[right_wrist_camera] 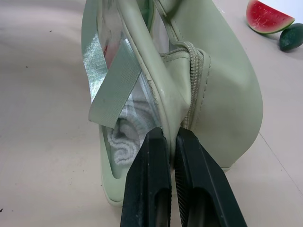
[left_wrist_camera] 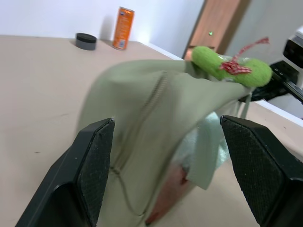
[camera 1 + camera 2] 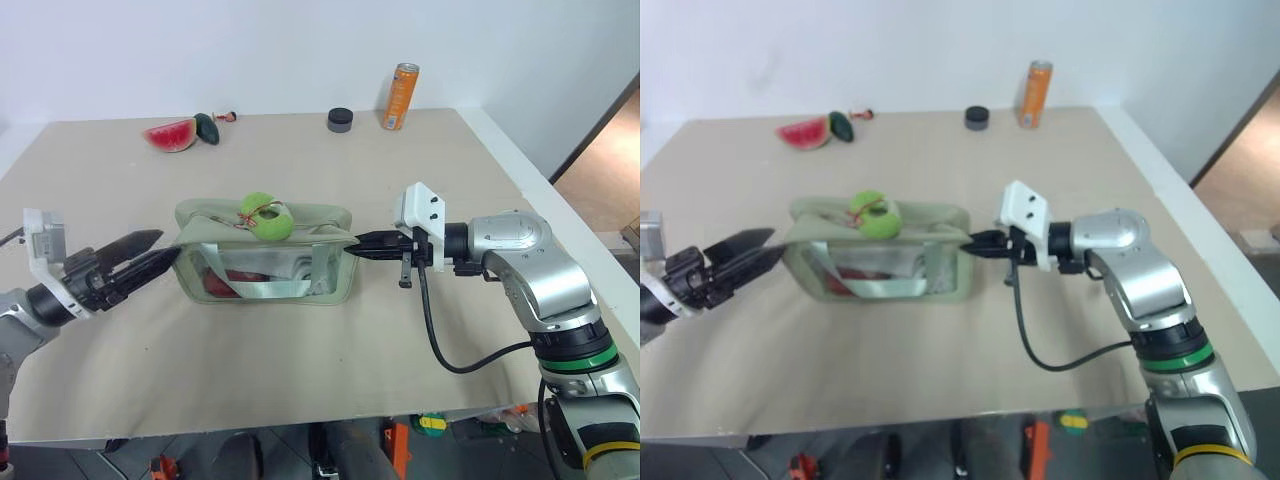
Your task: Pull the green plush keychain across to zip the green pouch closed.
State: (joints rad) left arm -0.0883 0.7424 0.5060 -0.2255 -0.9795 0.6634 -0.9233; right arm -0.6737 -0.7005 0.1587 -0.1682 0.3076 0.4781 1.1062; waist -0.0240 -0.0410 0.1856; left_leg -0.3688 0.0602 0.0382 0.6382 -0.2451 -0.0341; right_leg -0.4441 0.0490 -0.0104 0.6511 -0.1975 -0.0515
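The zip [image 2: 140, 120] goes down the end of the green pouch, so the green plush keychain [image 3: 266, 217] will fall over the other end when I pull it across.
The green pouch [image 3: 318, 217] lies lengthwise at the middle of the table, clear side toward me, with a webbing strap [image 1: 110, 80] across it. The green plush keychain [image 3: 266, 216] sits on top, near the middle of the zip [image 2: 152, 97]. My right gripper [image 3: 366, 240] is shut on the seam at the pouch's right end [image 1: 166, 124]. My left gripper [image 3: 160, 248] is open at the pouch's left end, its two fingers [image 2: 92, 163] standing wide to either side of that end in the left wrist view.
At the back of the table [image 3: 300, 370] lie a watermelon slice [image 3: 172, 134] and a dark green oval toy [image 3: 207, 128]; a black puck [image 3: 340, 120] and an orange can [image 3: 401, 97] stand there too. A black cable [image 3: 440, 345] hangs from the right wrist. The table's right edge is close.
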